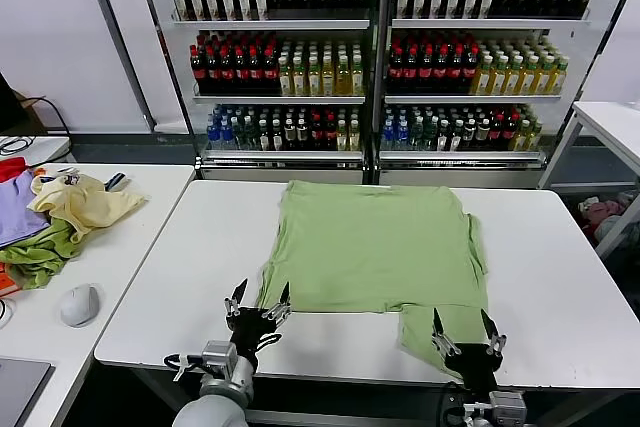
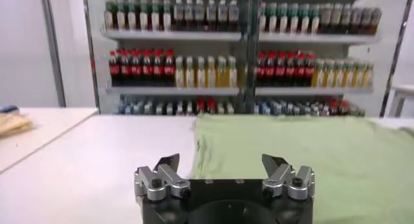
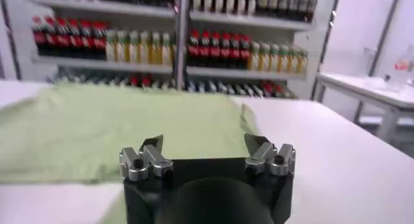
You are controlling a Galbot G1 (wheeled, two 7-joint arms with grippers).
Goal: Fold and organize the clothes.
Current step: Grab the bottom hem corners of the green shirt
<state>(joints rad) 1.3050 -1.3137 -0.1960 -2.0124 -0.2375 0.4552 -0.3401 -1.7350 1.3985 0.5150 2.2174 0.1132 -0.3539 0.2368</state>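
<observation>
I expect the shirt's sleeve (image 1: 443, 330) to bunch up and pull in against the shirt's body when I carry the shirt toward the shelf, because the sleeve lies limp past the shirt's near edge (image 1: 340, 311).
The light green shirt (image 1: 375, 242) lies spread flat on the white table (image 1: 550, 287), back side up, with no chest graphic showing. One sleeve reaches toward the near edge at the right. My left gripper (image 1: 260, 303) is open and empty at the near edge, by the shirt's left lower corner. My right gripper (image 1: 466, 330) is open and empty at the near edge, over the sleeve lying on the table. The shirt also shows in the left wrist view (image 2: 310, 154) beyond the open left gripper (image 2: 220, 162), and in the right wrist view (image 3: 116, 128) beyond the open right gripper (image 3: 204, 143).
A side table at the left (image 1: 140, 237) holds a pale yellow garment (image 1: 80, 202), purple and darker green cloths (image 1: 35, 252) and a mouse (image 1: 80, 304). Shelves of bottles (image 1: 380, 57) stand behind the table. Another table (image 1: 610, 122) is at the far right.
</observation>
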